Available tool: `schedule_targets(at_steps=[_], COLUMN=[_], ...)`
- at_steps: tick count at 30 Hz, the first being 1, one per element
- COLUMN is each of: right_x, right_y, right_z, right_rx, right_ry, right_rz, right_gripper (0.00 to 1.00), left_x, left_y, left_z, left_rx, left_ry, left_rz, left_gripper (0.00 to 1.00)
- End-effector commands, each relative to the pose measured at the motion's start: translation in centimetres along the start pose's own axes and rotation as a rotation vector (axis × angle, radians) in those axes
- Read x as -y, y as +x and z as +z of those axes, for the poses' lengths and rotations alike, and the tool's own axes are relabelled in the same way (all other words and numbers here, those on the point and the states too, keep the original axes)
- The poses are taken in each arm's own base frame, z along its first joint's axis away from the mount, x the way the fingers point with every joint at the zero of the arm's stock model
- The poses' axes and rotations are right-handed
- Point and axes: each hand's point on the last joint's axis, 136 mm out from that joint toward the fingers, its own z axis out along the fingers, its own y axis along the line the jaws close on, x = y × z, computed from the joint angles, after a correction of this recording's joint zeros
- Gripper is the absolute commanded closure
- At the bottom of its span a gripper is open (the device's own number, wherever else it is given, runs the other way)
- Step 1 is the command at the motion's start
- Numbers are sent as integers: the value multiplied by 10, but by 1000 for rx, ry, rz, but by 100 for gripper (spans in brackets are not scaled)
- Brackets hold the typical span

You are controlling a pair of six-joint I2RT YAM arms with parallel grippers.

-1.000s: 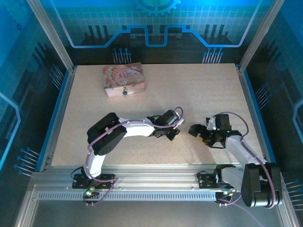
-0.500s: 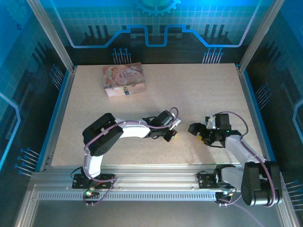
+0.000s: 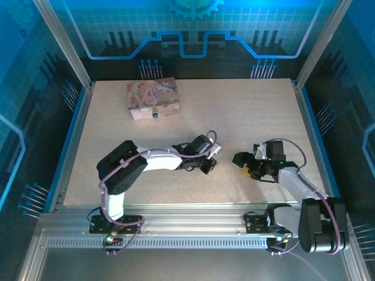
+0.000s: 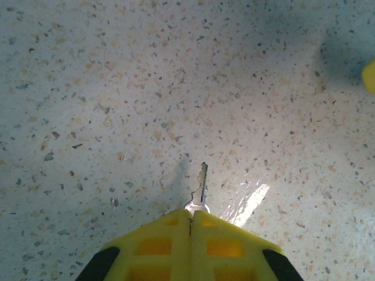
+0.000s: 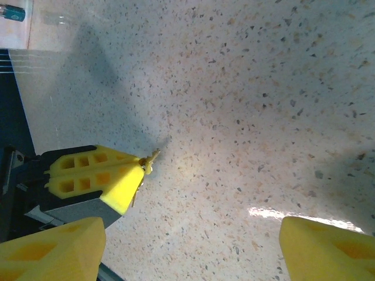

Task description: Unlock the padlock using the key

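The key's blade [image 4: 201, 182] sticks out free, so the robot's left gripper should continue toward the open right gripper [image 3: 249, 171] and let go once that gripper's fingers close on the blade.
The key [image 4: 201, 186], small and thin, sticks out from the tips of my left gripper [image 4: 190, 218], which is shut on its bow. The key's blade points away over the speckled table. In the top view the left gripper [image 3: 210, 165] hovers low near the table's middle front. My right gripper [image 3: 240, 160] faces it from the right, open with nothing between its fingers [image 5: 328, 249]. In the right wrist view the left gripper [image 5: 136, 170] holds the key [image 5: 151, 157] at the left. The padlock [image 3: 155, 114], tiny and dark blue, hangs on the front of the pink box [image 3: 153, 97] at the far left.
Bare speckled tabletop [image 3: 246, 117] lies between the arms and the pink box. Aluminium rails [image 3: 176, 225] frame the table's near edge, and blue walls close in the sides and back.
My left gripper has drifted slightly left and back with the key still pinched. The right gripper's jaws have narrowed a little but stay apart.
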Motion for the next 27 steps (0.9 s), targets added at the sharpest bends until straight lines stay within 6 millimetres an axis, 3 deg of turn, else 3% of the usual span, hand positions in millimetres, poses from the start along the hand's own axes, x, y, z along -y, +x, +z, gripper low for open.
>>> schedule_targets(at_steps=[1,5,9,14,22,27], right_x=[-1,-5,-15,-42,-86,-108], right_y=[0,-1,-5,-13,-20,-18], right_z=[1,3,2,-5,-16,-17], right_rx=[-9,-15,-7,9,32,18], right_ry=[-29,-48,-97,-169,-221,-258], right_rz=[25,31,45,13,-53,-86], right_gripper=[22,23,32,42,39,46], left_x=[5,8,13,16,23,30], left_y=[-8,-13,-24,-44,-64,-68], left_z=[-13,-19,-33,-57,-93,-108], left_rx=[26,38,64,125,211,235], left_ry=[30,41,58,90,155,198], left_rz=[-9,-10,-22,-59,-97,-113], left_gripper=[100,100,100,100,100,100])
